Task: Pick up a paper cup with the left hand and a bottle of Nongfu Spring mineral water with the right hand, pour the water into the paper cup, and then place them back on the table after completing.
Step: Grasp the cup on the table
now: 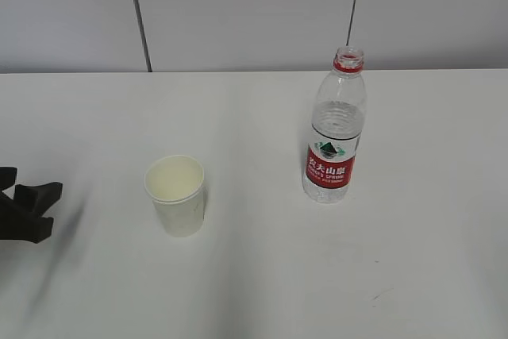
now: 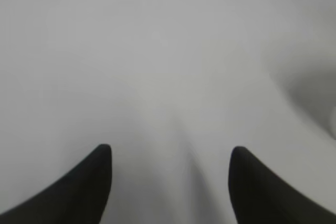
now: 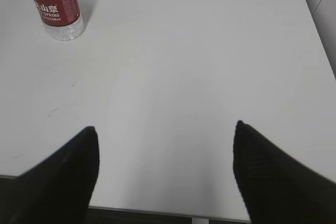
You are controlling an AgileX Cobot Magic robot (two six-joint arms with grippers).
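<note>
My gripper will still have plenty of water in the Nongfu Spring bottle when it pours into the paper cup, because the water line is above the red label.
A white paper cup stands upright on the table, left of centre. The Nongfu Spring bottle stands upright to the right of it, clear with a red label, a red neck ring and no cap. Clear water shows inside it. My left gripper is at the left edge of the exterior view, open and well left of the cup. In the left wrist view the left gripper has only bare table between its fingers. My right gripper is open over the table's near edge, and the bottle stands far ahead to the left.
The table's front edge runs just under my right fingers, and its right edge shows too. A pale wall with dark seams rises behind the table. Nothing else stands on the tabletop.
</note>
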